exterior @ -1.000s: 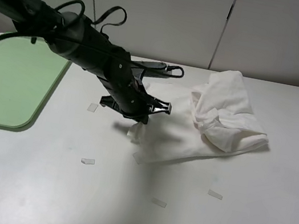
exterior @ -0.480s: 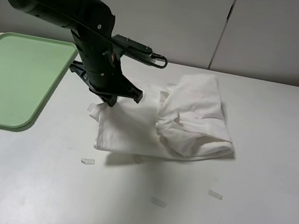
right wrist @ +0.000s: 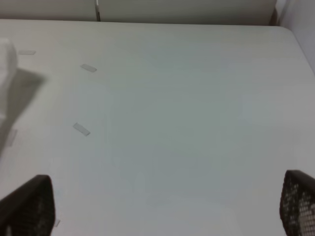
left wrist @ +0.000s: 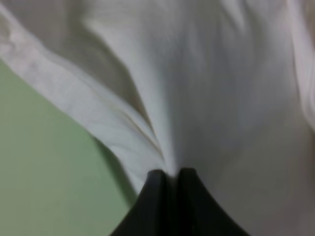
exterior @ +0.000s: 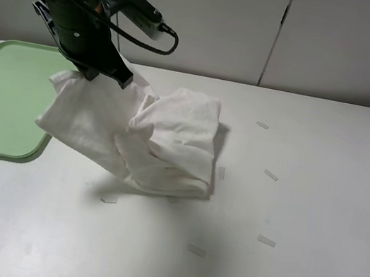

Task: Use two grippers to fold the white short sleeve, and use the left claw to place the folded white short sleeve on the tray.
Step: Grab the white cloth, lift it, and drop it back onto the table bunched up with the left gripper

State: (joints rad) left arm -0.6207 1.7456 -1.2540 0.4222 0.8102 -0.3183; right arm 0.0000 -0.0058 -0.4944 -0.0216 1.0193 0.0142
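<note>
The white short sleeve's lifted end (exterior: 69, 105) stretches toward the tray, away from its bunched part, so next my left gripper folds it back over the bunched part (exterior: 179, 137).
The white short sleeve (exterior: 142, 135) hangs bunched from my left gripper (exterior: 103, 75), lifted at its left end while its right part drags on the table. The left gripper is shut on the cloth; in the left wrist view its dark fingertips (left wrist: 170, 178) pinch the white fabric (left wrist: 206, 98) with the green tray (left wrist: 49, 172) below. The pale green tray (exterior: 1, 102) lies at the left of the table, and the shirt's left edge hangs over the tray's right rim. My right gripper (right wrist: 162, 206) is open over bare table, out of the exterior view. A bit of the shirt (right wrist: 6, 59) shows at its view's edge.
Several small pale paper scraps lie on the white table, such as one (exterior: 266, 240) at the front right and one (exterior: 109, 200) in front of the shirt. White cabinet panels (exterior: 275, 32) stand behind the table.
My left gripper has risen and moved left toward the tray, dragging the bunched shirt with it across the table. Scraps once under the shirt now show.
</note>
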